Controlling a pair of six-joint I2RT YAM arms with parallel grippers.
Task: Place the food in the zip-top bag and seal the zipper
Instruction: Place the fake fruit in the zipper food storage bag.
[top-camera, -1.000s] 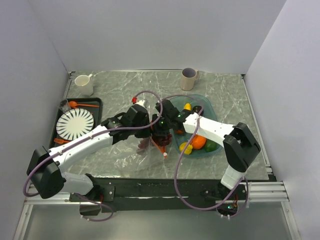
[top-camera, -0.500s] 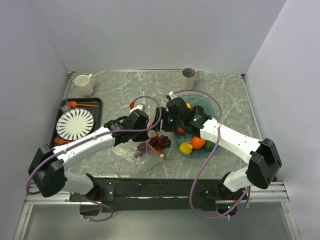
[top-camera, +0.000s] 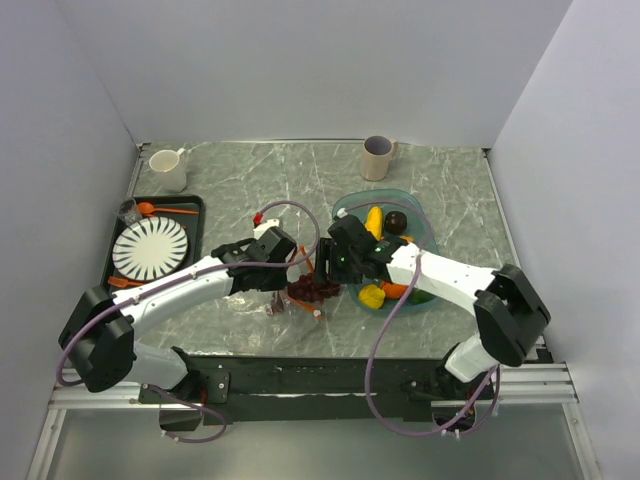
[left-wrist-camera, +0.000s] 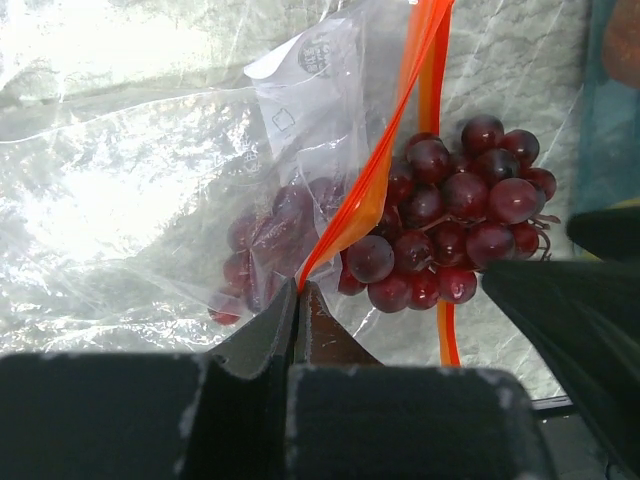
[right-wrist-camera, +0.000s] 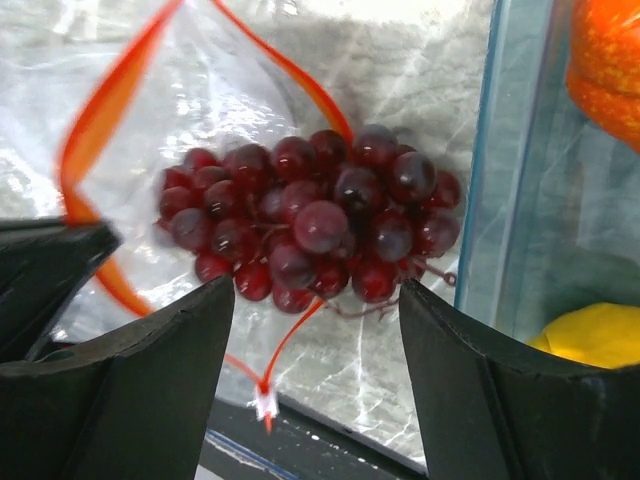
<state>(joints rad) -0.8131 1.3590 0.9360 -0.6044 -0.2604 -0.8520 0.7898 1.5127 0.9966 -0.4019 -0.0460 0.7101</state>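
My right gripper should push the bunch's stem end (right-wrist-camera: 432, 262) deeper into the bag before sealing, because the grape bunch still pokes out over the bag's lower zipper strip (left-wrist-camera: 447, 325).
The zip-top bag (top-camera: 262, 292) lies crinkled on the marble, and its plastic (left-wrist-camera: 150, 190) fills the left wrist view. My left gripper (top-camera: 285, 272) (left-wrist-camera: 298, 288) is shut on one side of the orange-red zipper (left-wrist-camera: 375, 180), holding the mouth up. A dark purple grape bunch (top-camera: 313, 290) (left-wrist-camera: 455, 215) (right-wrist-camera: 310, 215) lies across the right-hand zipper strip, partly outside the bag. More grapes (left-wrist-camera: 262, 245) show through the plastic. My right gripper (top-camera: 335, 266) (right-wrist-camera: 315, 290) hangs open just over the bunch, holding nothing. The white slider (right-wrist-camera: 265, 400) sits near the table edge.
The teal tray (top-camera: 425, 232) (right-wrist-camera: 490, 200) right of the bag holds a banana (top-camera: 374, 220), a dark round fruit (top-camera: 397, 221), a lemon (top-camera: 372, 296) (right-wrist-camera: 600, 335), an orange (top-camera: 394, 289) (right-wrist-camera: 605, 60) and a green fruit (top-camera: 421, 297). A black tray (top-camera: 193, 205) with a plate and spoon stands left. Two cups (top-camera: 168, 169) (top-camera: 378, 157) stand at the back.
My right gripper opened and let the grape bunch drop across the right-hand zipper strip, then shifted slightly. My left gripper kept its hold on the zipper strip and sank nearer the table.
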